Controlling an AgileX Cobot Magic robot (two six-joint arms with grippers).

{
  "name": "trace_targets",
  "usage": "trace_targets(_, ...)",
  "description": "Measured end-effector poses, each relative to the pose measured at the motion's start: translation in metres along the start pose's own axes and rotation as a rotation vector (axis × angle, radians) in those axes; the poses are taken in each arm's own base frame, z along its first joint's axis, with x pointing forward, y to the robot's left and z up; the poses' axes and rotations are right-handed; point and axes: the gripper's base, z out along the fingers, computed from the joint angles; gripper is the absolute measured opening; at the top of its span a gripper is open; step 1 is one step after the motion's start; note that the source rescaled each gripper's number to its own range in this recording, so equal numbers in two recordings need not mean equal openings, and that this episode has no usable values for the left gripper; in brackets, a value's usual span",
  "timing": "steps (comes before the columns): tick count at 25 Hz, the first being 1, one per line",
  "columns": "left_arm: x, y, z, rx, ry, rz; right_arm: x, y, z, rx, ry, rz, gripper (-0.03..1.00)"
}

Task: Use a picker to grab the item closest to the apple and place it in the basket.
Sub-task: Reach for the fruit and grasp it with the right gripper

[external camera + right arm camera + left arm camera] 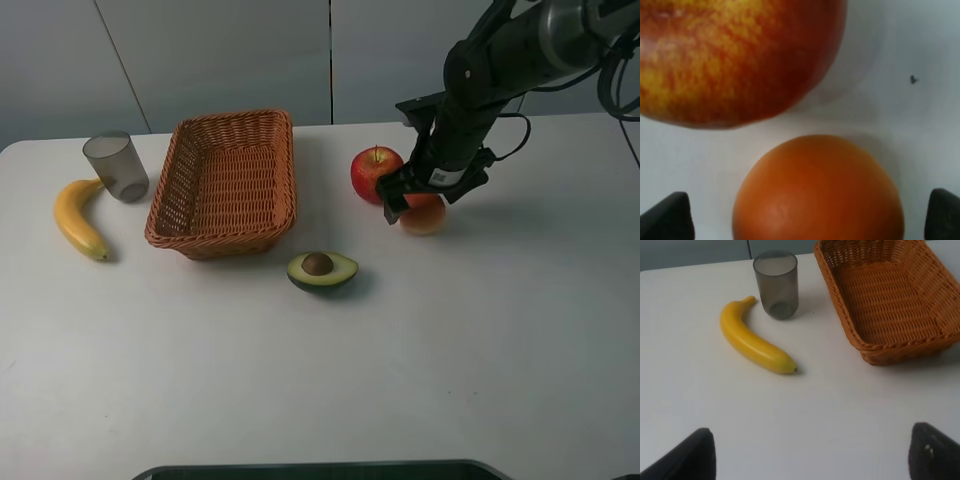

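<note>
My gripper will leave the apple in place when it lifts the orange fruit (424,215), because a white gap (785,128) lies between the two.
A red apple (375,173) stands on the white table to the right of the wicker basket (220,243). An orange round fruit (426,217) lies just beside the apple, nearly touching it. My right gripper (422,200) is down over this orange fruit and open. In the right wrist view its dark fingertips (667,217) sit wide on either side of the orange fruit (817,190), with the apple (735,55) right behind it. My left gripper (810,455) is open over bare table, away from the fruit, with nothing between its fingers.
A halved avocado (322,270) lies in front of the basket's right corner. A yellow banana (752,342) and a grey translucent cup (776,285) sit to the left of the basket (840,315). A dark edge runs along the table's front.
</note>
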Motion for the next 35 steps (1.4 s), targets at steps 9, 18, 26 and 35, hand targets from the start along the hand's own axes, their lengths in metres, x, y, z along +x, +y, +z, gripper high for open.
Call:
trace_targets(9, 0.000, 0.000, 0.000, 0.000, 0.000, 0.000, 0.000, 0.000, 0.008, 0.005, 0.001, -0.005, 1.00)
trace_targets(18, 0.000, 0.000, 0.000, 0.000, 0.000, 0.000, -0.001, 0.000, 0.008, 0.005, -0.009, -0.003, 1.00)
trace_targets(26, 0.000, 0.000, 0.000, 0.000, 0.000, 0.000, 0.001, 0.000, 0.015, 0.005, 0.006, -0.003, 1.00)
trace_targets(35, 0.000, 0.000, 0.000, 0.000, 0.000, 0.000, 0.001, 0.000, 0.018, 0.006, 0.011, -0.005, 0.87)
